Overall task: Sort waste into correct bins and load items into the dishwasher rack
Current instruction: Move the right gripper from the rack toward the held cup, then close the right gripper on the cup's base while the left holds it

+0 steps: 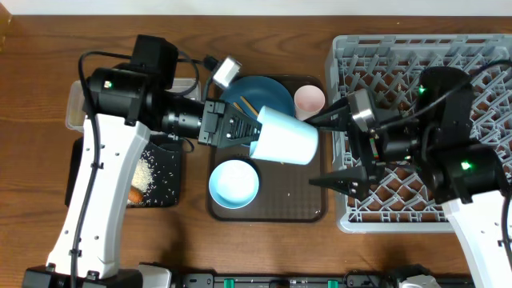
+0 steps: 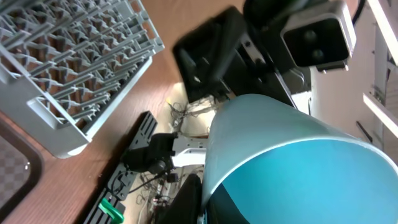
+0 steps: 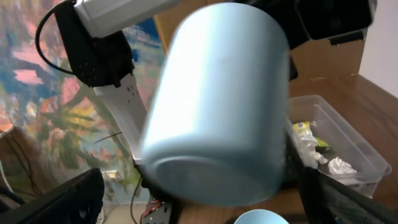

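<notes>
My right gripper should take the cup's base (image 1: 311, 146), because my left gripper is pinching the light-blue cup's rim (image 1: 256, 149), the end that should face down in the grey rack.
My left gripper (image 1: 242, 128) is shut on the rim of the small light-blue cup (image 1: 285, 137) and holds it on its side above the brown tray, base pointing right. In the left wrist view the cup (image 2: 280, 155) fills the lower right of the frame, with my fingers (image 2: 205, 202) pinching its rim. My right gripper (image 1: 314, 152) is open, its fingers spread on either side of the cup's base without touching; the cup (image 3: 217, 106) looms between them (image 3: 205, 208). The dark-blue plate (image 1: 254, 90) carries the chopsticks (image 1: 247, 105). The pinkish-white cup (image 1: 309, 100) and pale-blue bowl (image 1: 234, 182) stand on the tray. The grey rack (image 1: 416, 48) is at the right.
The brown serving tray (image 1: 268, 212) lies in the middle. The black tray (image 1: 164, 172) at the left holds rice and the orange stick (image 1: 136, 194). The clear tub (image 3: 339, 127) holds the white napkin (image 3: 339, 167) and the yellow-green wrapper (image 3: 305, 129).
</notes>
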You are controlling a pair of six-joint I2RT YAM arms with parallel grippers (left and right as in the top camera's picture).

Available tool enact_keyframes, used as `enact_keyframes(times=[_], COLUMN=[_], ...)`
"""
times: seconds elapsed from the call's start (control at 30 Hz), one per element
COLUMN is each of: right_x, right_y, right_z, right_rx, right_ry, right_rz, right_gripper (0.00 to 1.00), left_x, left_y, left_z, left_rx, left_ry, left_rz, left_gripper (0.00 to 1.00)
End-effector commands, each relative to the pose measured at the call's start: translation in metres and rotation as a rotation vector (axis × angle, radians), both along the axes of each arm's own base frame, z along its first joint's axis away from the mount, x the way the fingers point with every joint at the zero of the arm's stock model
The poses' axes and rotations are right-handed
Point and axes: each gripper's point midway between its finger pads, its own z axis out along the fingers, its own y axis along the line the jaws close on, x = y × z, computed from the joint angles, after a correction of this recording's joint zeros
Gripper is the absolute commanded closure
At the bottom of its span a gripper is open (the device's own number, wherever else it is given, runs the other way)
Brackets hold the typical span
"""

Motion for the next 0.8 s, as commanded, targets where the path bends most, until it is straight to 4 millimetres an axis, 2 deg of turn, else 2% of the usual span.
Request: enact_keyframes(times=[0.0, 0.27, 0.63, 0.77], right_x=[-0.004, -0.017, -0.021, -0.021], right_y=[0.007, 0.015, 0.015, 0.015], right_z=[0.003, 0.012, 0.017, 0.017], right_rx=[0.014, 0.059, 0.080, 0.080], right_ry=[0.016, -0.039, -0.059, -0.056], right_rz=[0.053, 0.147, 0.174, 0.174], right_gripper=[0.01, 0.03, 0.27, 0.43], left_x=[-0.008, -0.011, -0.010, -0.010], left_y=[-0.007, -0.012, -0.011, -0.011], left_z=[0.006, 0.007, 0.002, 0.002], left_rx=[-0.030, -0.032, -0.004, -0.004], left_ry=[-0.048, -0.062, -0.067, -0.067], left_rz=[-0.041, -0.061, -0.055, -0.055], left_gripper=[0.94, 0.94, 0.94, 0.94])
